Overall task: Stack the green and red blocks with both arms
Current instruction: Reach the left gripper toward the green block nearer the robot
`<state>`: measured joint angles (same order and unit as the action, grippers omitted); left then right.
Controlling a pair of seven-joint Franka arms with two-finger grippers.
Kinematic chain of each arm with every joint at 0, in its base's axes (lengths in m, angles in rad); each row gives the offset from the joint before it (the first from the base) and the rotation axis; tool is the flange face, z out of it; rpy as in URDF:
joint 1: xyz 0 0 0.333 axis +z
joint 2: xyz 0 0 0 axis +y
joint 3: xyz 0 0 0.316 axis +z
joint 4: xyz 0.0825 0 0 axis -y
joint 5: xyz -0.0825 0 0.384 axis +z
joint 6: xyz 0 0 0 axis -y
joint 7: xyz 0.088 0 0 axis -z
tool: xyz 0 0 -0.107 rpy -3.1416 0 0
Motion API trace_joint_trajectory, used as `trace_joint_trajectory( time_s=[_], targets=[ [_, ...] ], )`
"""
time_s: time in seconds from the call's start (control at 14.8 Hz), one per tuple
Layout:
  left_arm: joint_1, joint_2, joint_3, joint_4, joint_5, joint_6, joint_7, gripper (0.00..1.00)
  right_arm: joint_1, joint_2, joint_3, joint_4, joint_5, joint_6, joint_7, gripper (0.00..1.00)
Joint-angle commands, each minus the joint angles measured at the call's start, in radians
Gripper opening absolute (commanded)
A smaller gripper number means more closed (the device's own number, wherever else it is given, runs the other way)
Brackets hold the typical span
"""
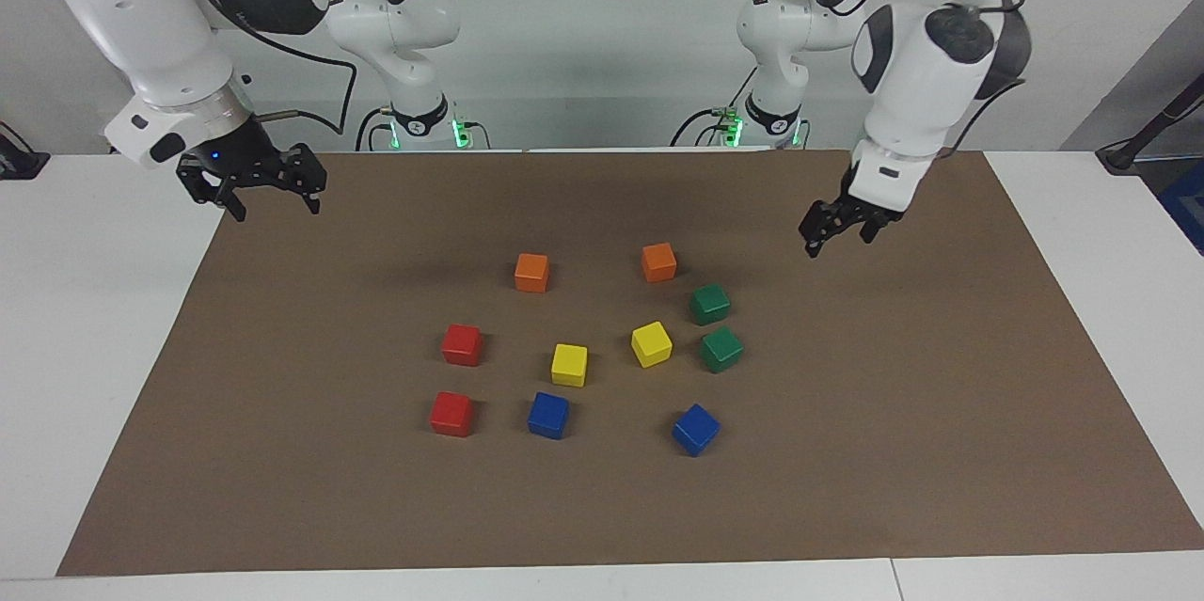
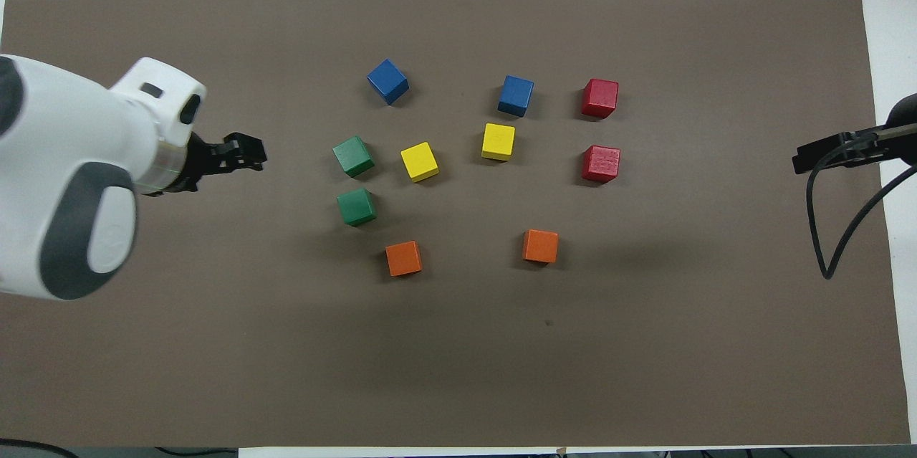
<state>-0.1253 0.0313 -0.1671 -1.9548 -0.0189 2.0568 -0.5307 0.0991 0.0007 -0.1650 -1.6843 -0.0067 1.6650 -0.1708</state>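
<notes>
A gap separates the nearer green block from the other green block. My left gripper keeps going to the nearer one and closes there.
Two dark green blocks sit close together on the brown mat, one nearer the robots than the other. Two red blocks lie toward the right arm's end, one nearer the robots than the other. All four are apart and flat on the mat. My left gripper is open and empty, raised over bare mat beside the green blocks. My right gripper is open and empty, raised over the mat's edge at the right arm's end.
Two orange cubes lie nearest the robots. Two yellow cubes sit between the greens and reds. Two blue cubes lie farthest. The brown mat covers a white table.
</notes>
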Motion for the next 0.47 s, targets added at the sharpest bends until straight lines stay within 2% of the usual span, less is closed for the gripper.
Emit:
trace_joint_trajectory(
  time_s=[0.0, 0.41],
  targets=[
    [-0.109, 0.094, 0.015, -0.021, -0.013, 0.112, -0.090, 1.00, -0.019, -0.019, 0.012, -0.020, -0.012, 0.002, -0.018, 1.00],
    [-0.192, 0.212, 0.018, -0.029, -0.006, 0.183, -0.153, 1.00, -0.012, -0.021, 0.012, -0.026, -0.012, 0.007, -0.015, 1.00]
  ],
)
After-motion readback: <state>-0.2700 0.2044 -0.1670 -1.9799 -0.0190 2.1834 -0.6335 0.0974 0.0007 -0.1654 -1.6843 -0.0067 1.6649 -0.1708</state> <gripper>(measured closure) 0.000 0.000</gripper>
